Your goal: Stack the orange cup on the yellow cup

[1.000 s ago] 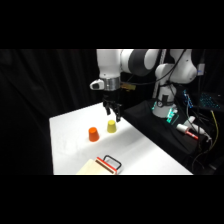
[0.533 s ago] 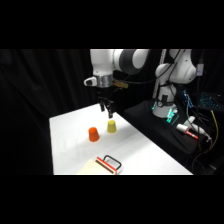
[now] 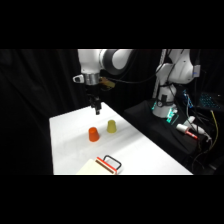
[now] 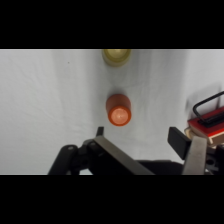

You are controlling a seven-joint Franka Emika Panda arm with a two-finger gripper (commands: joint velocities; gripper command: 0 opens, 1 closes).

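Note:
My gripper will lower the orange cup (image 3: 93, 134), and it should slide down over the yellow cup (image 3: 112, 127) and hide it, because both cups are upside down and similar in size.
The orange cup (image 3: 93, 134) stands upside down on the white table (image 3: 70, 145), with the yellow cup (image 3: 112, 126) just to its right, apart from it. My gripper (image 3: 96, 110) hangs above the table, a little behind and above the orange cup, touching neither cup. In the wrist view the orange cup (image 4: 118, 109) sits near the centre with the yellow cup (image 4: 116, 55) beyond it at the top edge. My gripper (image 4: 142, 139) is open, with nothing between its fingers (image 4: 178, 140).
A flat tan item with a red band and a black handle (image 3: 107, 164) lies near the table's front edge, also at the right in the wrist view (image 4: 210, 117). Cables and equipment (image 3: 187, 127) sit on the dark surface to the right.
The arm has swung left, from above the yellow cup to a spot over and behind the orange cup. Both cups stay where they were.

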